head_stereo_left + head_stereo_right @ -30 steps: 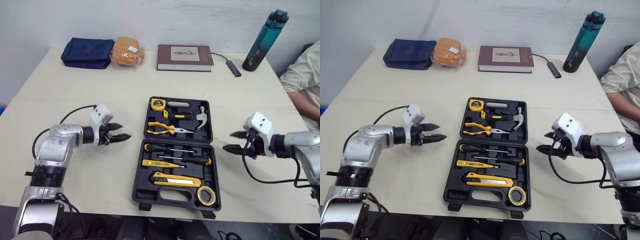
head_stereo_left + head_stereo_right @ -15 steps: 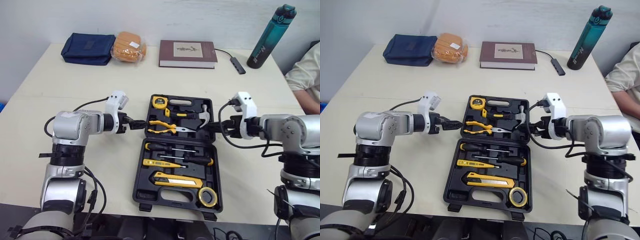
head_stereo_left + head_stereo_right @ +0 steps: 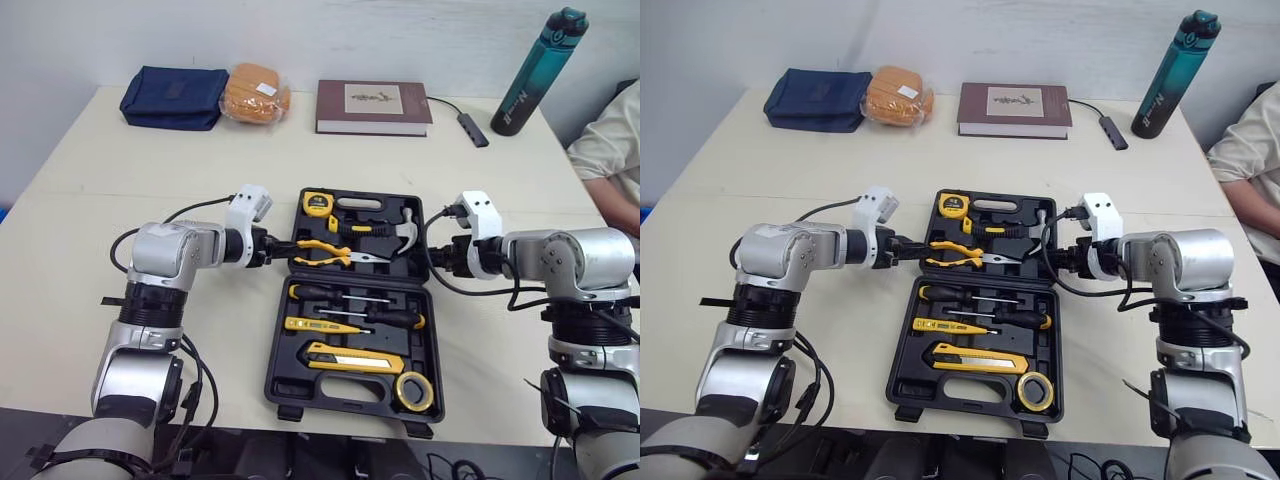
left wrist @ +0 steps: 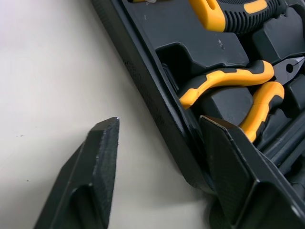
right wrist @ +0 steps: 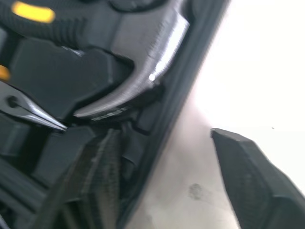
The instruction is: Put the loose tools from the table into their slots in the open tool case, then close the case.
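The hammer (image 3: 376, 230) and yellow-handled pliers rest sunk in fitted slots (image 3: 342, 255), so they should stay in place when the robot swings the far half up.
The black tool case (image 3: 342, 386) lies open in the middle of the table. Its far half holds a tape measure (image 3: 317, 205), a hammer (image 3: 400, 232) and yellow-handled pliers (image 3: 325, 253). The near half holds screwdrivers (image 3: 350, 297), a utility knife (image 3: 345, 358) and a yellow tape roll (image 3: 413, 391). My left gripper (image 3: 278, 250) is at the far half's left rim, open, one finger (image 4: 102, 143) over the table and the other inside the case. My right gripper (image 3: 432, 262) is open at the right rim, straddling it beside the hammer head (image 5: 138, 90).
Along the table's far edge lie a blue pouch (image 3: 172, 96), an orange packet (image 3: 255, 95), a book (image 3: 372, 107), a cable hub (image 3: 468, 128) and a teal bottle (image 3: 540, 70). A person's sleeve (image 3: 610, 140) shows at the right. Bare table lies on both sides of the case.
Both grippers have moved inward from the open table to the two side rims of the case's far half. The tools in the case have not shifted.
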You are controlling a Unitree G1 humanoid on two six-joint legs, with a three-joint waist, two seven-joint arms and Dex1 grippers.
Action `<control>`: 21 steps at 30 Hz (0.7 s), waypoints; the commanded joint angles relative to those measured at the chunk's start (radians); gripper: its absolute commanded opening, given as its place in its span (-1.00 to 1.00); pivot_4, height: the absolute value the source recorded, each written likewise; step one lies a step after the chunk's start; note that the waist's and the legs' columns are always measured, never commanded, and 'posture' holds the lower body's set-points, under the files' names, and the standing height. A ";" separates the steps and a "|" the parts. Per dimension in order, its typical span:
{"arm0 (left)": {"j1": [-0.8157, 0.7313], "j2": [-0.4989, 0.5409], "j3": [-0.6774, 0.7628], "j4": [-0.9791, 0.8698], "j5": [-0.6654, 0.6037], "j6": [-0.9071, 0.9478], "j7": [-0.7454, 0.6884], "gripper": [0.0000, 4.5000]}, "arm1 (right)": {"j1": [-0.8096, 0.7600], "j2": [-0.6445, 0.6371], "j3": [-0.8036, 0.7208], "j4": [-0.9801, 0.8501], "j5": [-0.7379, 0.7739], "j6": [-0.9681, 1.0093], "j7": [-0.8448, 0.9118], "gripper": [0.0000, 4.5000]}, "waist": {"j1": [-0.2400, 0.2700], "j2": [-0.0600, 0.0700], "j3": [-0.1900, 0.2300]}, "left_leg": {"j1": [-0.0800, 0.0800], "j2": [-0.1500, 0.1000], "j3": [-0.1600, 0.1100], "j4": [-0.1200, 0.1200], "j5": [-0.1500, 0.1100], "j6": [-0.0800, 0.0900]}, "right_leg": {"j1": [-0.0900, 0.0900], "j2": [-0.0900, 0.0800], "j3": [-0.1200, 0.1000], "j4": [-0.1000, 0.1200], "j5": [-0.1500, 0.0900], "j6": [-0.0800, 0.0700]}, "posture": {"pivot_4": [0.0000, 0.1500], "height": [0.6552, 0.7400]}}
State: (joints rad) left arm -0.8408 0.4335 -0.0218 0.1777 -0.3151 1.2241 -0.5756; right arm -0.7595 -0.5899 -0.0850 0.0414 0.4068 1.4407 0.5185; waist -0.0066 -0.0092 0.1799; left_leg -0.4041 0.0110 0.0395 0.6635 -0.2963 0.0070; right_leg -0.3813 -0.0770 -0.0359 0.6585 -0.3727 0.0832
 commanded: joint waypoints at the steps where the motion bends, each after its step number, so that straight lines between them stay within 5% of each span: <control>1: -0.010 -0.003 -0.011 -0.011 -0.007 0.005 0.004 0.18 | -0.015 -0.028 -0.002 -0.012 -0.001 -0.021 0.000 0.43 | 0.001 0.000 0.000 | 0.000 0.000 0.000 0.000 0.000 0.000 | 0.000 0.000 0.000 0.000 0.000 0.000 | 1.00 1.00; 4: 0.009 0.006 -0.049 -0.033 0.000 -0.005 -0.008 0.18 | -0.012 -0.031 0.006 -0.008 -0.005 -0.035 -0.002 0.18 | 0.002 0.000 0.000 | 0.000 0.000 0.000 0.000 0.000 0.000 | 0.000 0.000 0.000 0.000 0.000 0.000 | 1.00 1.00; 10: 0.029 -0.019 -0.064 -0.060 -0.005 0.008 0.010 -0.70 | -0.004 -0.033 0.029 -0.030 0.003 -0.040 0.000 -0.94 | 0.003 -0.001 -0.001 | 0.002 0.000 0.000 0.001 0.000 0.000 | 0.003 0.000 0.000 0.000 0.000 0.000 | 1.00 1.00; 12: 0.036 -0.028 -0.069 -0.067 -0.006 0.014 0.016 -0.93 | -0.003 -0.032 0.031 -0.043 0.012 -0.033 0.003 -1.00 | 0.005 -0.001 -0.002 | 0.004 0.000 0.000 0.001 0.000 0.000 | 0.005 -0.001 0.000 -0.001 0.000 0.001 | 1.00 1.00; 21: 0.025 -0.080 -0.014 -0.068 -0.024 -0.021 0.047 -0.94 | -0.002 -0.009 0.005 -0.063 0.010 -0.084 -0.017 -1.00 | 0.008 -0.001 -0.002 | 0.004 -0.001 -0.001 0.001 0.000 0.001 | 0.005 -0.001 0.000 -0.001 0.001 0.001 | 1.00 1.00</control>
State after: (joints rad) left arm -0.8195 0.3764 -0.0317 0.1202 -0.3320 1.2356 -0.5389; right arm -0.7612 -0.6035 -0.0638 0.0223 0.4049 1.4006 0.4917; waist 0.0014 -0.0106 0.1781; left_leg -0.4004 0.0099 0.0390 0.6648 -0.2964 0.0077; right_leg -0.3759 -0.0782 -0.0358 0.6578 -0.3720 0.0845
